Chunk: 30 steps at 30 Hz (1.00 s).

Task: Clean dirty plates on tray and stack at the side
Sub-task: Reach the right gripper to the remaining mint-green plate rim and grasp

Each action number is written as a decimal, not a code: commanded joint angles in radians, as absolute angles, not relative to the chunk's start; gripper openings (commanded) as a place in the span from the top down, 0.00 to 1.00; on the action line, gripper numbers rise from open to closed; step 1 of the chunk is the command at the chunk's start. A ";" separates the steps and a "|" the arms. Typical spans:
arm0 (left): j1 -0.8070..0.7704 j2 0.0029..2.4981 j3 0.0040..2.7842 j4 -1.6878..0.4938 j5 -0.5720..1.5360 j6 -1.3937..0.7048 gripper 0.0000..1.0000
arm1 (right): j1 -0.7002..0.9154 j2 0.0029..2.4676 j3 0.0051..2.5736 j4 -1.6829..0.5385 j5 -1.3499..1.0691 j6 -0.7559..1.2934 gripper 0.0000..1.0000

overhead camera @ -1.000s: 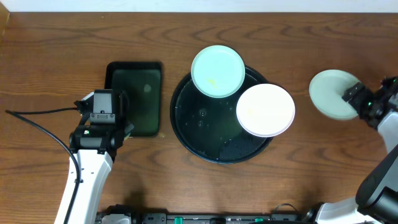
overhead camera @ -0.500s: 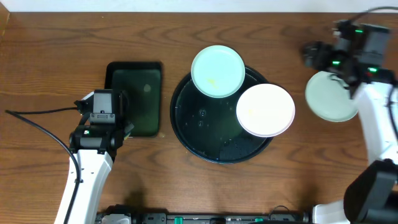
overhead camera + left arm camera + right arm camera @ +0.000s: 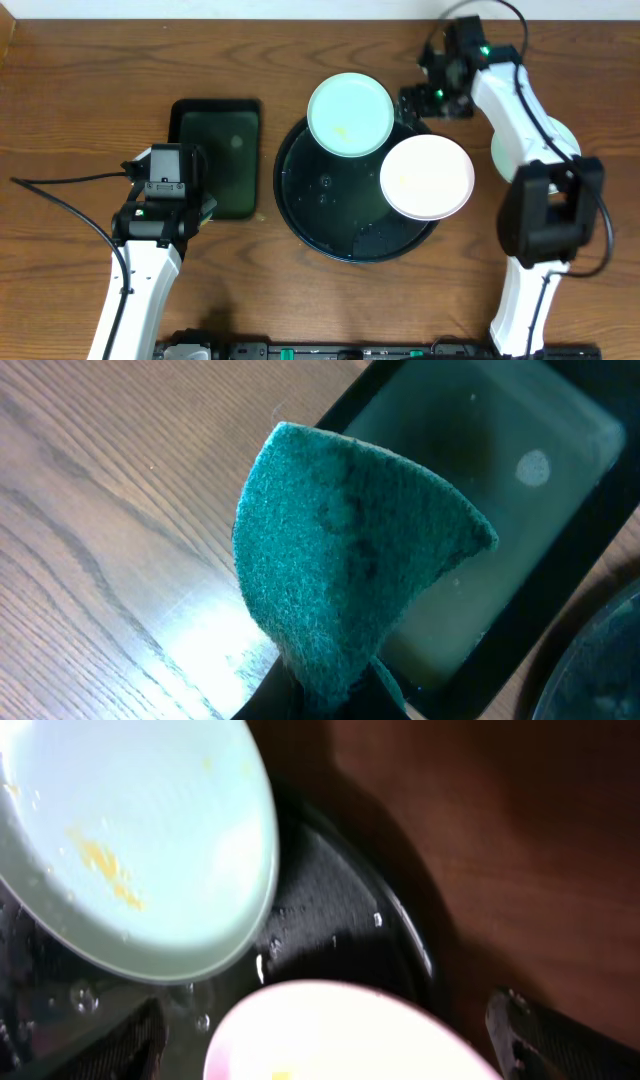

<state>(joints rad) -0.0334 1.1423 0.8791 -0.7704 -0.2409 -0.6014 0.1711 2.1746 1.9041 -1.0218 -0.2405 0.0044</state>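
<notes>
The sponge's loose end (image 3: pixel 385 470) spreads out wide past the narrow pinch, so the green sponge (image 3: pixel 340 550) will keep its flared shape when the robot carries it to the mint-green plate.
The round black tray (image 3: pixel 300 190) holds a mint-green plate (image 3: pixel 350 113) with yellow smears on its back rim and a white plate (image 3: pixel 427 177) on its right rim. A second mint plate (image 3: pixel 500 152) lies on the table to the right, mostly hidden under my right arm. My right gripper (image 3: pixel 415 100) is open and empty above the tray's back right edge, between the two plates. Its view shows the smeared mint plate (image 3: pixel 130 840), the white plate (image 3: pixel 340 1035) and the wet tray (image 3: pixel 340 910). My left gripper (image 3: pixel 195 195) is shut on a green sponge (image 3: pixel 340 560).
A smaller rectangular black tray (image 3: pixel 222 150) with liquid in it lies left of the round tray and also shows in the left wrist view (image 3: pixel 500 510). A black cable (image 3: pixel 60 200) loops out from my left arm above the table.
My right arm has swung from the side plate at the far right to the back right edge of the round tray. The left arm and the plates have not moved.
</notes>
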 commanded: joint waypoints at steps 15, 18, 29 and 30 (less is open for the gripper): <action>-0.027 1.136 0.876 -0.777 -0.242 -0.595 0.93 | 0.326 2.423 2.180 -0.802 -0.080 -0.388 0.03; -0.027 1.136 0.876 -0.777 -0.242 -0.595 0.93 | 0.336 2.458 2.180 -0.795 -0.080 -0.387 0.05; -0.027 1.136 0.876 -0.776 -0.242 -0.595 0.92 | 0.321 2.473 2.178 -0.807 -0.106 -0.384 0.37; -0.027 1.136 0.876 -0.776 -0.242 -0.595 0.93 | 0.321 2.473 2.178 -0.807 -0.109 -0.375 0.40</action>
<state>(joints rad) -0.0334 1.1423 0.8791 -0.7776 -0.2379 -0.6014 0.3313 2.4882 2.1712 -0.8055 -0.1017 -0.3763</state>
